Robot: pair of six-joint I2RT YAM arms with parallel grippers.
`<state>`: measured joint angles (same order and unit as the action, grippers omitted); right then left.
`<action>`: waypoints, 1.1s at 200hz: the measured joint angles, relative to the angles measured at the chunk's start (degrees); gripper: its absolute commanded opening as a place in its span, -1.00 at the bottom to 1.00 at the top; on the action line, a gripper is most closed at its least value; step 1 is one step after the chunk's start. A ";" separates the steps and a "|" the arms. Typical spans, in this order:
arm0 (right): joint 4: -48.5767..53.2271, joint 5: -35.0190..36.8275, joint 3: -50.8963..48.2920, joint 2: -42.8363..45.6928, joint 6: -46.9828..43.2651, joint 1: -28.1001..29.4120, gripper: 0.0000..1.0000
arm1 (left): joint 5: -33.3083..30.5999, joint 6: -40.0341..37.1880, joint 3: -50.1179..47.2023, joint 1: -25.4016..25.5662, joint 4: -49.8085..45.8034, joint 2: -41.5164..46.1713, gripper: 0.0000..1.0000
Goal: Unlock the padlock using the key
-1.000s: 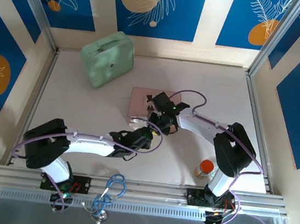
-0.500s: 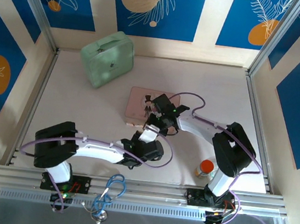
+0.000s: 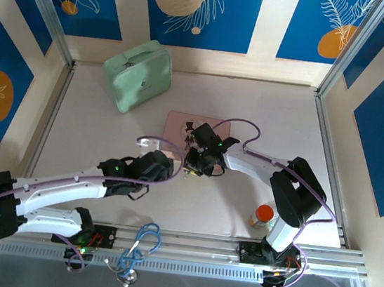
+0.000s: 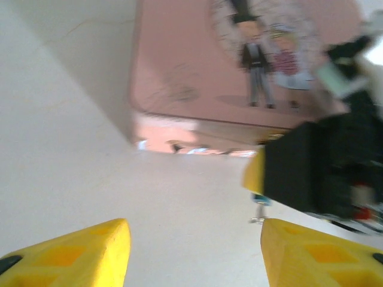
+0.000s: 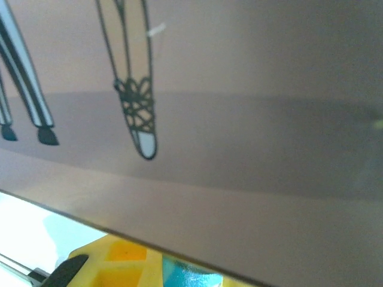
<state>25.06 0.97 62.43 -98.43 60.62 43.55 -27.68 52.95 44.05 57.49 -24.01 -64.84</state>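
Observation:
My left gripper stands clear of the pink tin [image 3: 177, 122], so it should brace the tin's side [image 3: 166, 133] while my right gripper opens and retakes the padlock squarely.
My right gripper [image 3: 193, 163] hangs at the front edge of the pink picture tin [image 3: 179, 126], shut on the small padlock. In the right wrist view the padlock's shiny blue bit [image 5: 185, 278] sits beside a yellow finger [image 5: 114, 263], under the tin's lid [image 5: 239, 89]. In the left wrist view the padlock [image 4: 259, 202] shows as a blue bit below the right gripper [image 4: 311, 173], with a thin silvery piece sticking down from it. I cannot tell whether that piece is the key. My left gripper [image 4: 194, 251] stands open and empty over bare table, short of the tin [image 4: 191, 60] and left of the padlock.
A mint-green case [image 3: 137, 74] lies at the back left. An orange-capped bottle [image 3: 262, 215] stands by the right arm's base. Blue cable loops [image 3: 144, 240] hang over the front rail. The left gripper [image 3: 168, 165] sits just left of the right gripper.
My left gripper has opened and drawn back to the left, away from the right gripper and the padlock. The left arm has swung its elbow out to the left. The right arm has barely moved.

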 measured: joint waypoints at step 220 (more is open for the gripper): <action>14.53 16.55 5.66 -2.38 -1.20 7.13 0.26 | 26.64 -7.43 7.08 -24.61 7.58 -15.47 0.26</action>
<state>39.59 17.52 68.10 -100.82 59.42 50.68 -1.04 45.52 51.13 32.88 -16.43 -80.31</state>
